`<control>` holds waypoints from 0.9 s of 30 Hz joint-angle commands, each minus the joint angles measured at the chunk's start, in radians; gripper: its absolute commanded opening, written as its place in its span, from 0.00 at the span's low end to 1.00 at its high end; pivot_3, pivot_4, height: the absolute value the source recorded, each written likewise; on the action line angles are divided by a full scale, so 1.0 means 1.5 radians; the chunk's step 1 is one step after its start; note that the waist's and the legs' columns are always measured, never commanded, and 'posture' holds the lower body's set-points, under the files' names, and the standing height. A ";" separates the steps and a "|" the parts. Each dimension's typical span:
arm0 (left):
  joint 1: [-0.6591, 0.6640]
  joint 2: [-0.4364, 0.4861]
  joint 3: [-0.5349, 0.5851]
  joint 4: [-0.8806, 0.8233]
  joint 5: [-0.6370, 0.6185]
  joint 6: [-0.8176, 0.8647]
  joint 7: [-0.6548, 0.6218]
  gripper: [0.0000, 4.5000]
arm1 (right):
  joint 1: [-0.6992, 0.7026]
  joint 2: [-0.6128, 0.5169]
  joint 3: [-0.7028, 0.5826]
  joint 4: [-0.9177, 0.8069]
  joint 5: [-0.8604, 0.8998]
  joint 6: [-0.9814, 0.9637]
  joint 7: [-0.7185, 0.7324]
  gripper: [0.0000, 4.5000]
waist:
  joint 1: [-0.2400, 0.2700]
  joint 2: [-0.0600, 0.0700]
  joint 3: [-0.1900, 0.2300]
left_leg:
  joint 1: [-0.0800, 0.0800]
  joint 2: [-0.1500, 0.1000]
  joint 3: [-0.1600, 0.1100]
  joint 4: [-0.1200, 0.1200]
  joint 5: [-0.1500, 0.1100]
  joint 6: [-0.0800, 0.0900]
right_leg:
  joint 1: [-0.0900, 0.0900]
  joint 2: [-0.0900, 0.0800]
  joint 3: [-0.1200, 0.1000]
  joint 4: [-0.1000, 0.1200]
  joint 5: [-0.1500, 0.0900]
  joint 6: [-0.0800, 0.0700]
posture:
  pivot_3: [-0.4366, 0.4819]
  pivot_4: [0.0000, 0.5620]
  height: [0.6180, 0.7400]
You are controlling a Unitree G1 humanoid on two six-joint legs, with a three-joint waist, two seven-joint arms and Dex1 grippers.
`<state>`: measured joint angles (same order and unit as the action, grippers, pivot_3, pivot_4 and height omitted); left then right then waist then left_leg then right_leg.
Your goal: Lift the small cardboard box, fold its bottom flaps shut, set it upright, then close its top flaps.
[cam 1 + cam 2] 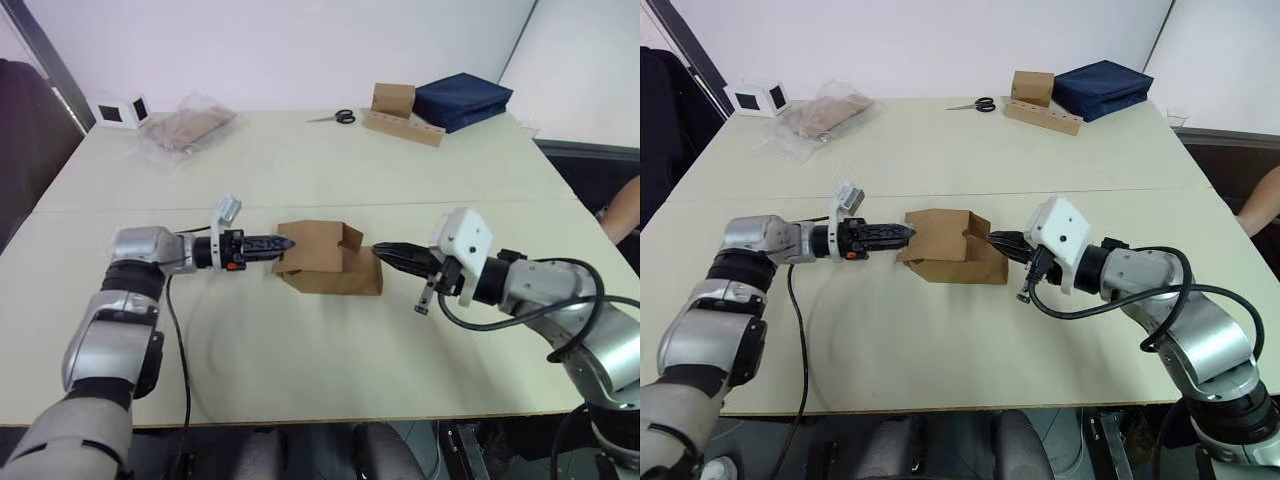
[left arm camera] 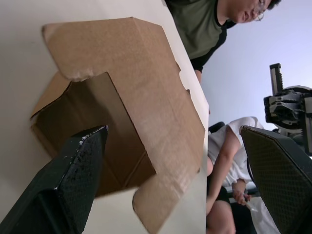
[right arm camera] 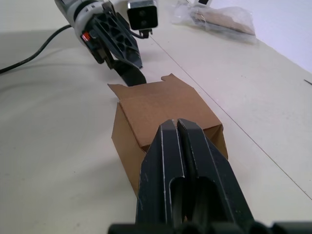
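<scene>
I expect the small cardboard box [image 1: 326, 258] to keep its squared shape when I lift it by one side, because the sides around the box's opening stand apart.
The small cardboard box [image 1: 325, 260] lies on its side at the middle of the table [image 1: 300, 170], plain brown, with its flaps splayed at both ends. My left gripper [image 1: 287, 244] is at the box's left end and is open. In the left wrist view one of its fingers [image 2: 73, 180] is low by the box's open mouth and the other stands far off to the side. My right gripper [image 3: 176, 124] is shut, its tips above the box's right end, with no cardboard visible between them.
At the far edge lie scissors [image 1: 335, 117], a brown box on a long cardboard strip [image 1: 402, 112] and a navy bag [image 1: 462, 98]. A plastic-wrapped brown bundle [image 1: 185, 128] and a small white device [image 1: 120, 110] sit far left. A person [image 2: 209, 24] sits beyond the table's right side.
</scene>
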<state>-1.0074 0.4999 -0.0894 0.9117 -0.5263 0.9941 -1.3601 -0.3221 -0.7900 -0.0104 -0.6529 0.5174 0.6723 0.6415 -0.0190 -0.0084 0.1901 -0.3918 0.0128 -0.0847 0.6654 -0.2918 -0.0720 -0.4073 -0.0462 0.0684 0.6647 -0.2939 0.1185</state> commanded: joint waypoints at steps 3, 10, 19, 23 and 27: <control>-0.051 -0.043 0.010 0.062 0.040 -0.050 -0.023 0.99 | 0.006 -0.002 -0.032 -0.049 0.004 0.013 -0.019 0.00 | 0.000 0.000 0.000 | 0.000 0.000 0.000 0.000 0.000 0.000 | 0.000 0.000 0.000 0.000 0.000 0.000 | 0.48 0.27 1.00; -0.089 -0.077 0.030 0.145 0.079 -0.100 -0.032 0.99 | 0.025 -0.007 -0.058 -0.084 0.015 0.047 -0.038 0.00 | -0.001 0.000 0.000 | 0.000 0.000 0.000 0.000 0.000 0.000 | 0.000 0.000 0.000 0.000 0.000 0.000 | 0.48 0.27 1.00; -0.112 -0.092 0.064 0.196 0.110 -0.127 -0.036 0.68 | 0.038 0.004 -0.064 -0.121 0.028 0.084 -0.070 0.00 | -0.001 0.000 0.000 | 0.000 0.000 0.000 0.000 0.000 0.000 | 0.000 0.000 0.000 0.000 0.000 0.000 | 0.48 0.27 1.00; -0.114 -0.093 0.074 0.198 0.116 -0.123 -0.042 0.34 | 0.036 0.006 -0.059 -0.123 0.030 0.086 -0.077 0.00 | -0.001 0.000 0.000 | 0.000 0.000 0.000 0.000 0.000 0.000 | 0.000 0.000 0.000 0.000 0.000 0.000 | 0.48 0.27 1.00; -0.116 -0.089 0.084 0.192 0.120 -0.111 -0.051 0.02 | 0.033 0.005 -0.057 -0.118 0.029 0.083 -0.076 0.00 | -0.001 0.000 0.000 | 0.000 0.000 0.000 0.000 0.000 0.000 | 0.000 0.000 0.000 0.000 0.000 0.000 | 0.48 0.27 1.00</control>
<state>-1.1520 0.3572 0.0182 1.2114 -0.3494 0.8196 -1.4196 -0.2628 -0.7891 -0.0847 -0.8008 0.5553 0.8069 0.5330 -0.0200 -0.0085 0.1902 -0.3918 0.0127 -0.0849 0.6653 -0.2918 -0.0719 -0.4074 -0.0460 0.0684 0.6648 -0.2939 0.1186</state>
